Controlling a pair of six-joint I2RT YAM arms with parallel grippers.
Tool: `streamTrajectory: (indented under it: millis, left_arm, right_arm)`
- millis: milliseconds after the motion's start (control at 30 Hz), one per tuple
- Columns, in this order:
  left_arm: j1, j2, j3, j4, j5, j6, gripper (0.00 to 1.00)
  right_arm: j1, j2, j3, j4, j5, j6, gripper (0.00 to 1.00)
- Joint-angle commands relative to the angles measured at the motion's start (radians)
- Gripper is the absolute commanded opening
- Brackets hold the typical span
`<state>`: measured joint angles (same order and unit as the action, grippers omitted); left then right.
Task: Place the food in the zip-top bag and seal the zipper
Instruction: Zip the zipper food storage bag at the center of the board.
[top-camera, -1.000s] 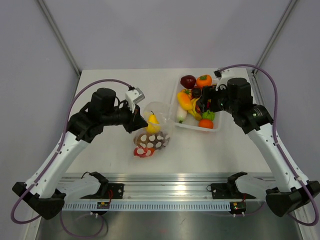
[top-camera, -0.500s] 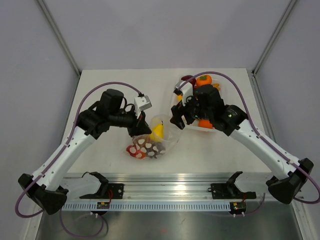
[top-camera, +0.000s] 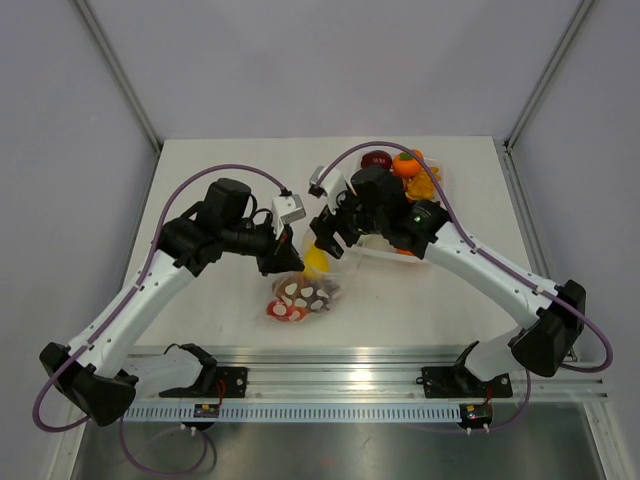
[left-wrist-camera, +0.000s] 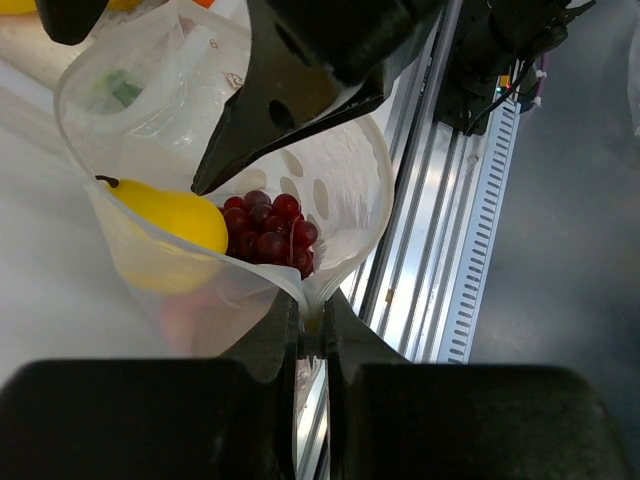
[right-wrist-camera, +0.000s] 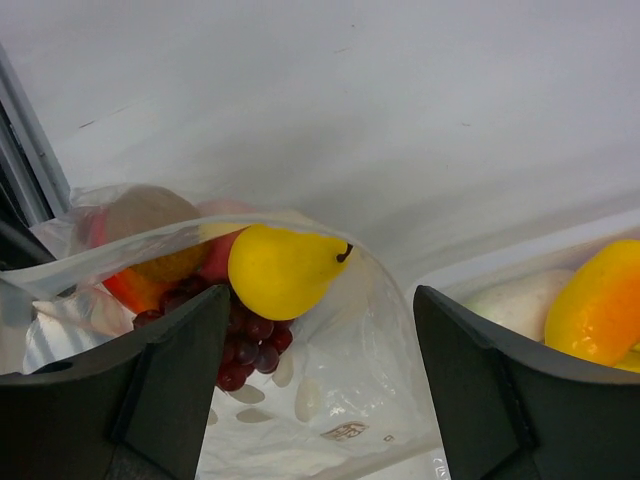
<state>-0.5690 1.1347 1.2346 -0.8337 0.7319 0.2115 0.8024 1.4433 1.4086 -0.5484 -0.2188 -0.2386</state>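
My left gripper should open and pinch lower, since it grips the corner of the bag's opening (left-wrist-camera: 312, 298); that will leave the zipper's end clear for my right gripper.
The clear zip-top bag (top-camera: 305, 285) hangs open between the arms, its mouth edge pinched by my shut left gripper (top-camera: 287, 262). In the left wrist view the jaws (left-wrist-camera: 312, 322) clamp the bag's rim. Inside lie a yellow pear (left-wrist-camera: 170, 215), purple grapes (left-wrist-camera: 270, 232) and red and orange pieces. My right gripper (top-camera: 324, 238) is open and empty just above the bag mouth. Its view shows the pear (right-wrist-camera: 280, 270) and grapes (right-wrist-camera: 245, 350) between its fingers (right-wrist-camera: 150, 400). The zipper strip is too faint to pick out.
The white tray (top-camera: 372, 253) stands right of the bag, mostly under the right arm, holding a dark red apple (top-camera: 376, 159), an orange piece (top-camera: 406, 165) and others (right-wrist-camera: 600, 310). The metal rail (top-camera: 340, 385) runs along the near table edge.
My right arm has swung left from the tray to over the bag's mouth. My left gripper has kept its hold on the bag, which shifted slightly.
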Motion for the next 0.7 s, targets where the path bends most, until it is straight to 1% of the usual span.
streamTrajectory:
  millis: [0,167,233,333,367,400,433,467,500,533,567,667]
  left_arm:
    - [0.001,-0.01,0.008,0.036,0.05,0.022,0.0]
    - [0.001,-0.01,0.006,0.044,0.063,0.025,0.0]
    - [0.001,-0.009,0.006,0.045,0.058,0.022,0.0]
    - [0.001,-0.007,0.003,0.05,0.052,0.019,0.0]
    - [0.001,-0.009,0.003,0.05,0.046,0.019,0.0]
    - [0.001,-0.009,0.005,0.051,0.041,0.016,0.0]
    - [0.001,-0.009,0.003,0.056,0.028,0.012,0.0]
    - [0.001,-0.007,0.003,0.056,0.023,0.006,0.0]
    - [0.001,-0.007,0.003,0.058,0.015,0.005,0.01]
    - [0.001,-0.007,0.003,0.059,0.011,0.003,0.13]
    - [0.003,-0.007,0.002,0.064,0.003,-0.007,0.41]
    - [0.003,-0.022,-0.014,0.09,-0.032,-0.033,0.75]
  right_arm:
    - [0.015,0.012,0.046,0.07,0.01,-0.019,0.82]
    - [0.031,0.048,0.049,0.091,0.004,-0.019,0.81]
    - [0.035,0.051,0.046,0.113,0.004,-0.013,0.79]
    - [0.035,0.045,0.029,0.137,0.021,0.01,0.55]
    - [0.037,0.034,0.023,0.145,0.025,0.027,0.38]
    - [0.035,0.028,0.013,0.162,0.029,0.031,0.3]
    - [0.037,0.019,-0.012,0.172,0.03,0.036,0.15]
    - [0.035,-0.003,-0.031,0.185,0.036,0.051,0.06]
    - [0.035,-0.02,-0.078,0.229,0.048,0.062,0.0]
    - [0.035,-0.033,-0.1,0.248,0.052,0.07,0.0]
    - [0.037,-0.061,-0.12,0.267,0.055,0.088,0.0]
    - [0.035,-0.086,-0.163,0.278,0.065,0.097,0.0]
